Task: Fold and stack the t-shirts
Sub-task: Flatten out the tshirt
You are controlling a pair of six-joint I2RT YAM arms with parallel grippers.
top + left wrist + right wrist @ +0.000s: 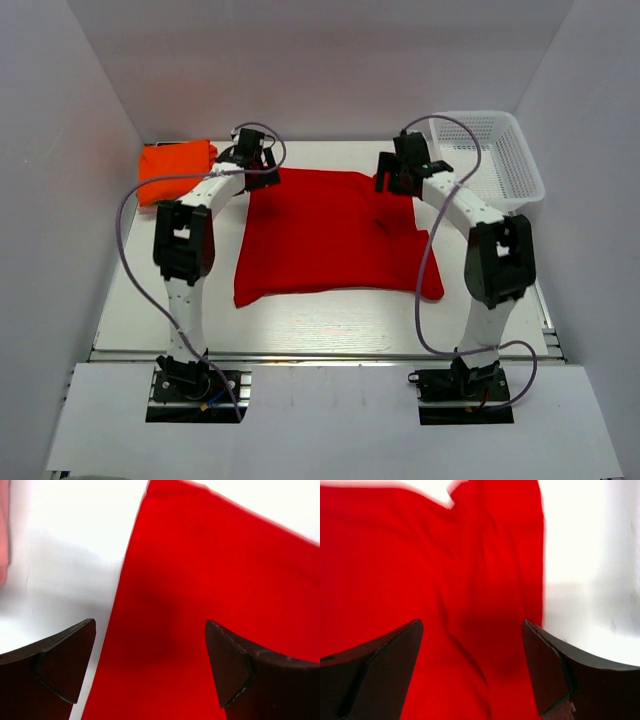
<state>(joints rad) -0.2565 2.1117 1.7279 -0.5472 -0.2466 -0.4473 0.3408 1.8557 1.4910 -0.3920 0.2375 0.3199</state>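
I expect the red t-shirt [318,240] to fall open when I lift its far corners, because a dark crease [382,226] bunches it up near my right gripper.
A bright red t-shirt [335,240] lies spread flat on the white table, roughly square, with a sleeve trailing at its near right. A folded orange t-shirt [172,168] sits at the far left. My left gripper [256,160] hovers over the red shirt's far left corner; in the left wrist view it [150,650] stands open above the cloth's left edge [210,580]. Over the far right corner is my right gripper [398,170], seen open in the right wrist view [472,655] above wrinkled red fabric [420,570], nothing pinched.
A white plastic mesh basket [500,160] stands at the far right corner. White walls close in the table [330,325] on three sides. Purple cables loop from both arms.
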